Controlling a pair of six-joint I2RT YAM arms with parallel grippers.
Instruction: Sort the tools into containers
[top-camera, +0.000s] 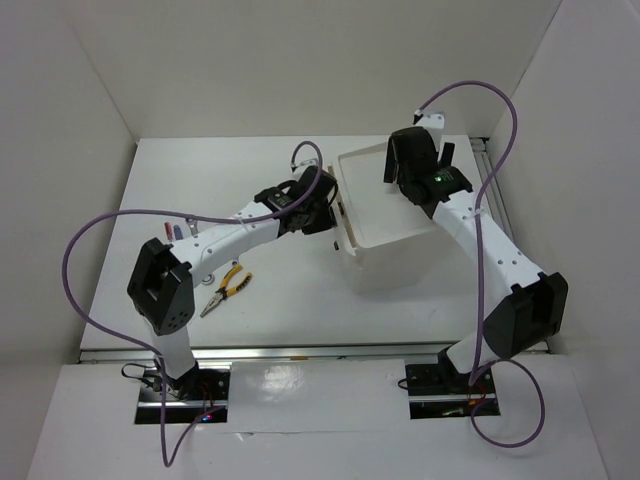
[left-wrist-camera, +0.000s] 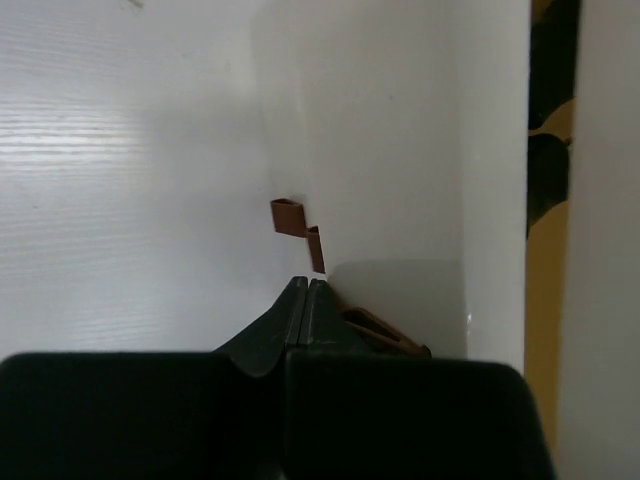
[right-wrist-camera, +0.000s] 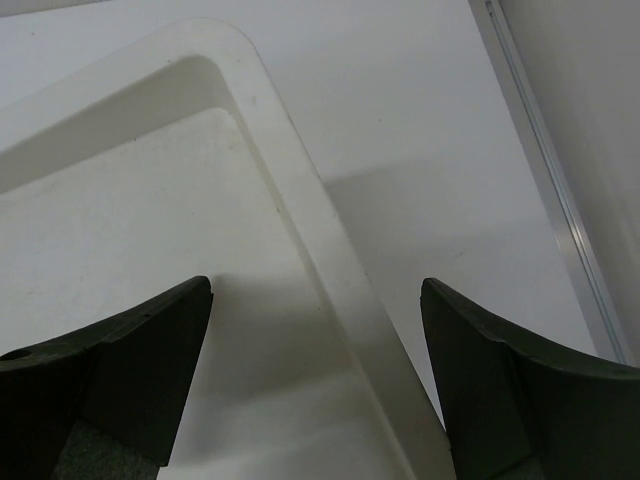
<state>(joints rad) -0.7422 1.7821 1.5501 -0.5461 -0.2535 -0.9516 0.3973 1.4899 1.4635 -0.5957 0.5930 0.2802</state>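
Observation:
The shut fingers of my left gripper slant along the box's side (left-wrist-camera: 385, 280) next to the drawer handles. Next, I push the partly open drawer shut, then move back, open them and go straight at the middle drawer handle (left-wrist-camera: 316, 250).
The white box unit (top-camera: 392, 232) stands right of the table's middle, its shallow top tray (right-wrist-camera: 150, 220) empty where it shows. My left gripper (top-camera: 328, 212) is shut against the box's left face. In the left wrist view its tips (left-wrist-camera: 307, 286) are closed on nothing, with one red-brown drawer handle (left-wrist-camera: 383, 331) just to their right and two more handles (left-wrist-camera: 290, 215) beyond. My right gripper (top-camera: 420, 160) hangs open over the tray's far right rim (right-wrist-camera: 322, 235), which runs between its fingers (right-wrist-camera: 150, 350). The yellow-black pliers (top-camera: 226, 287) lie on the table. The red and blue screwdriver handles (top-camera: 172, 232) peek out by the left arm. A wrench's ends show on either side of the left arm.
White walls enclose the table on the left, back and right. A metal rail (right-wrist-camera: 545, 190) runs along the table's right edge. Purple cables loop off both arms, one (top-camera: 480, 95) above the right wrist.

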